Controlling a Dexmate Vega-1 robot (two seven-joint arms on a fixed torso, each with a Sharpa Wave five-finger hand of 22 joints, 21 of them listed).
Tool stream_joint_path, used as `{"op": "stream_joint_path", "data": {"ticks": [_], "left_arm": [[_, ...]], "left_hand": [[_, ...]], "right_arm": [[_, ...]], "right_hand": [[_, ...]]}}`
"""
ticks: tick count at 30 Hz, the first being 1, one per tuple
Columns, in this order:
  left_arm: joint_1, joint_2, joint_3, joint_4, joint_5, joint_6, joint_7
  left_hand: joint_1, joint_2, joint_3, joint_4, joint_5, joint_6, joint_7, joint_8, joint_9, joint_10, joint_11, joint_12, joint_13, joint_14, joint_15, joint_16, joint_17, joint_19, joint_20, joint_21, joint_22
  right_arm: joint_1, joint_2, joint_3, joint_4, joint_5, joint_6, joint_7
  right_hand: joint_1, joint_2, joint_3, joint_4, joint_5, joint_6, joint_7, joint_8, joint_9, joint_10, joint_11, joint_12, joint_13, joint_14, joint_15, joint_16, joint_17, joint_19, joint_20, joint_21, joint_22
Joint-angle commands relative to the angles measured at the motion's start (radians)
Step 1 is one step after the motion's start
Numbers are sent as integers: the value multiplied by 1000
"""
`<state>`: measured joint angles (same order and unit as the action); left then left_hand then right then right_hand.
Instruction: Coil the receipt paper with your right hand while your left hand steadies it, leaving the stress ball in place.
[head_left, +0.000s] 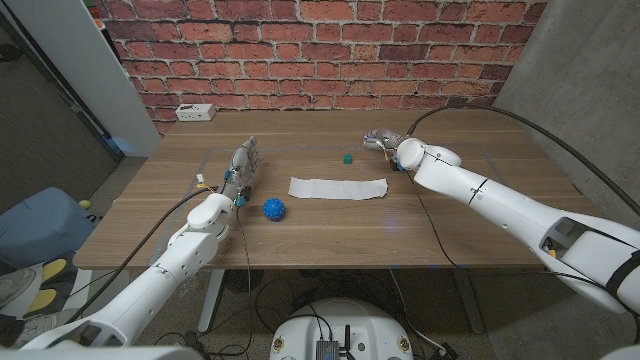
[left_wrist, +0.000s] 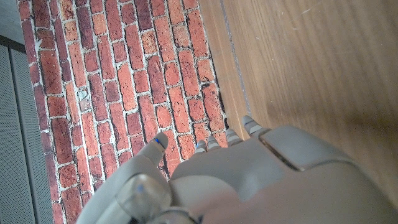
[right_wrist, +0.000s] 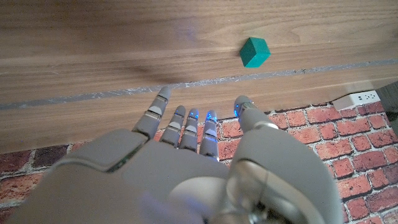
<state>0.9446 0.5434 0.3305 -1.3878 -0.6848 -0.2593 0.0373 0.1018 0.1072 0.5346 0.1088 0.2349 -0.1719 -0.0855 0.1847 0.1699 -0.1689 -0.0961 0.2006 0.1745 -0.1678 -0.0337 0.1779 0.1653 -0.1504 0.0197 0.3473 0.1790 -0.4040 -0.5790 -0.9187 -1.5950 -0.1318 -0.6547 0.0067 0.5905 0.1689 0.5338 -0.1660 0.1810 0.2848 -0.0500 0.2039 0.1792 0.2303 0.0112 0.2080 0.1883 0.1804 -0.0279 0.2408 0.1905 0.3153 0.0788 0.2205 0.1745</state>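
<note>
The ends (head_left: 382, 188) of the receipt paper (head_left: 338, 189) are lying flat. The paper will therefore bend over in a wide, loose loop when I bring one end across.
A strip of white receipt paper (head_left: 338, 188) lies flat and unrolled at the middle of the wooden table (head_left: 450, 230). A blue spiky stress ball (head_left: 274, 209) sits just off the strip's left end. My left hand (head_left: 241, 167) stands to the left of the ball, fingers apart and pointing toward the brick wall, holding nothing; its palm (left_wrist: 261, 180) shows in the left wrist view. My right hand (head_left: 385, 143) is beyond the strip's right end, fingers (right_wrist: 180, 121) spread and empty.
A small green cube (head_left: 346, 158) (right_wrist: 254, 51) sits between my right hand and the strip. A white power strip (head_left: 195, 113) lies at the table's far left by the brick wall.
</note>
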Motion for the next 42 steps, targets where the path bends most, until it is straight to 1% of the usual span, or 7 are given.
{"op": "stream_joint_path", "data": {"ticks": [1,8,24,30,33,34,42], "left_arm": [[9,2,-5,-1,-7,1,0],[13,2,-7,-1,-9,-1,1],[4,-1,-7,17,-17,3,-8],[0,-1,-8,23,-18,4,-13],[-2,0,-7,26,-20,5,-18],[-2,1,-7,26,-18,5,-17],[-1,0,-9,30,-23,3,-19]], "left_hand": [[13,3,0,-4,-2,-24,1,-2,3,-69,6,-2,5,-82,-1,1,5,-3,6,-1,6],[13,4,-1,-5,-2,-24,1,-3,3,-68,3,-2,5,-82,-2,1,5,-3,6,-3,6],[13,5,-2,-5,-2,-24,0,-3,3,-68,6,-3,5,-82,-1,1,6,-2,9,-7,6],[13,6,-3,-5,-2,-24,0,-3,3,-69,8,-3,5,-83,-1,0,6,-2,9,-9,6],[13,6,-3,-5,-2,-25,0,-3,3,-69,8,-3,5,-83,-1,0,6,-2,9,-9,6],[13,6,-3,-5,-2,-25,0,-4,3,-69,8,-3,5,-84,-2,0,6,-2,9,-10,7],[13,7,-4,-5,-2,-26,-1,-4,4,-72,7,-5,5,-84,-1,0,6,-1,10,-12,7]], "right_arm": [[52,34,-98,13,-137,-77,16],[77,57,-136,35,-195,-85,36],[120,113,-180,122,-244,-19,110],[127,126,-187,144,-255,9,130],[128,132,-188,152,-261,9,137],[128,134,-189,153,-264,9,138],[132,152,-200,179,-283,11,148]], "right_hand": [[48,-18,-2,-13,1,35,-2,9,6,46,2,16,5,45,-24,14,4,32,-6,12,4],[124,-43,-16,-17,8,83,-6,14,6,111,-14,27,7,114,-50,39,13,87,-20,24,6],[172,-42,-28,-11,9,110,-13,13,6,157,-20,33,10,155,-63,64,28,112,-26,28,8],[183,-65,-51,-8,9,130,-9,14,6,191,-14,42,13,182,-70,81,38,128,-22,31,8],[184,-75,-61,-6,10,139,-7,14,6,194,-21,41,14,183,-68,84,42,131,-20,31,9],[185,-77,-64,-5,11,140,-6,13,6,190,-15,39,14,179,-66,83,43,131,-20,30,9],[194,-82,-73,-5,15,158,-9,16,6,184,-20,35,16,166,-68,81,48,129,-22,28,9]]}}
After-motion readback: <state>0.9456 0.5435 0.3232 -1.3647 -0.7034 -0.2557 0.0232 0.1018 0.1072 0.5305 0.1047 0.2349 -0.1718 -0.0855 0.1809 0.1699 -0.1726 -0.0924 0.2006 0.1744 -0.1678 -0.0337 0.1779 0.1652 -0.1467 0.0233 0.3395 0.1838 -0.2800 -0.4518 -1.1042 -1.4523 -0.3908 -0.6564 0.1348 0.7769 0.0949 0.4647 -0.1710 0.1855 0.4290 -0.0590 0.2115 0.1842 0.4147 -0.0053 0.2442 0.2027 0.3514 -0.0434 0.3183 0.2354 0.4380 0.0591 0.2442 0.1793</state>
